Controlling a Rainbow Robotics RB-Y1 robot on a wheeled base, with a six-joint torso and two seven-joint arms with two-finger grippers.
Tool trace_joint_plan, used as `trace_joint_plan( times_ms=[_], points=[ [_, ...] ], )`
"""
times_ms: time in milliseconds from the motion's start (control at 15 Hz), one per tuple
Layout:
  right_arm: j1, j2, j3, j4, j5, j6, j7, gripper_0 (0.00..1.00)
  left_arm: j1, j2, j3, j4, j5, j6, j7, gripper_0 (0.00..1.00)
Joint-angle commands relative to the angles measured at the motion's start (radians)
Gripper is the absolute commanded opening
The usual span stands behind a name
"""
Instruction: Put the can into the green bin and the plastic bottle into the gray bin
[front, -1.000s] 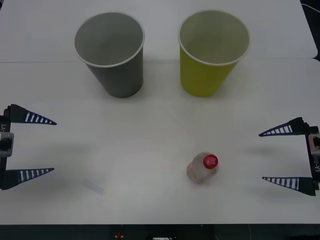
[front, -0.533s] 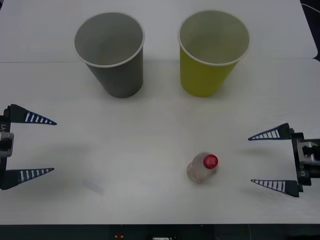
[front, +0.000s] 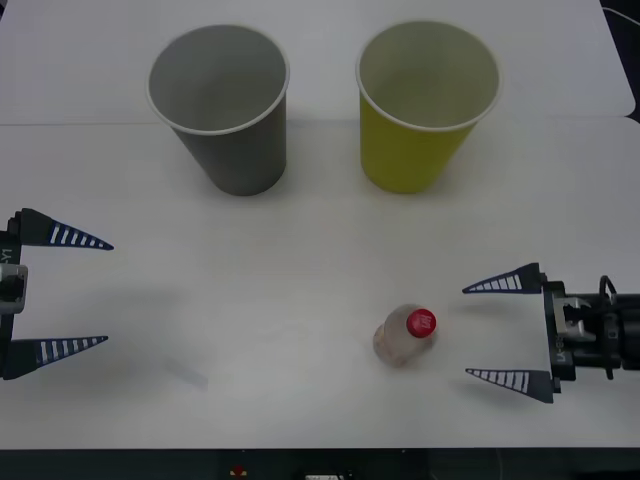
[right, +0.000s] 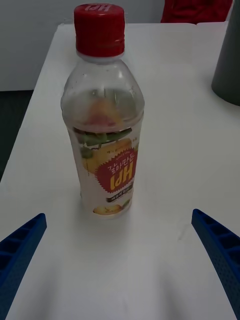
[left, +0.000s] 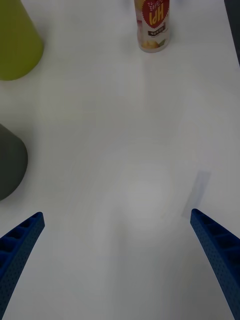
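The slim plastic bottle (front: 403, 336) has plenty of room around it in the gray bin's wide opening (front: 218, 80), so it will tip against the inside of the bin when the robot drops it in.
The plastic bottle (front: 405, 335), clear with a red cap and a red and yellow label, stands upright on the white table near its front edge. My right gripper (front: 466, 332) is open just to its right, fingers pointing at it with a short gap between. In the right wrist view the plastic bottle (right: 105, 125) stands straight ahead of the right gripper (right: 117, 215). The gray bin (front: 225, 110) stands at the back left and the green bin (front: 420, 110) at the back right. My left gripper (front: 108, 293) waits open at the left edge. The can is out of view.
The left wrist view looks across bare table from the left gripper (left: 116, 214) to the plastic bottle (left: 152, 25), with the green bin (left: 15, 40) and gray bin (left: 7, 162) at one side. The table's front edge (front: 320, 447) runs close below the bottle.
My right gripper has moved left toward the bottle, staying open. The left arm, the bottle and both bins have not moved.
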Motion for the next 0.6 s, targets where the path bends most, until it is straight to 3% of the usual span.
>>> trace_joint_plan(
  times_ms=[67, 600],
  points=[
    [-0.025, 0.049, 0.029, 0.036, 0.002, 0.0, 0.03, 1.0, 0.0, 0.0, 0.0, 0.0, 0.0, 0.0, 0.0, 1.0],
    [-0.084, 0.184, 0.063, 0.105, 0.062, 0.003, 0.081, 1.0, 0.0, 0.0, 0.0, 0.0, 0.0, 0.0, 0.0, 1.0]
  ],
)
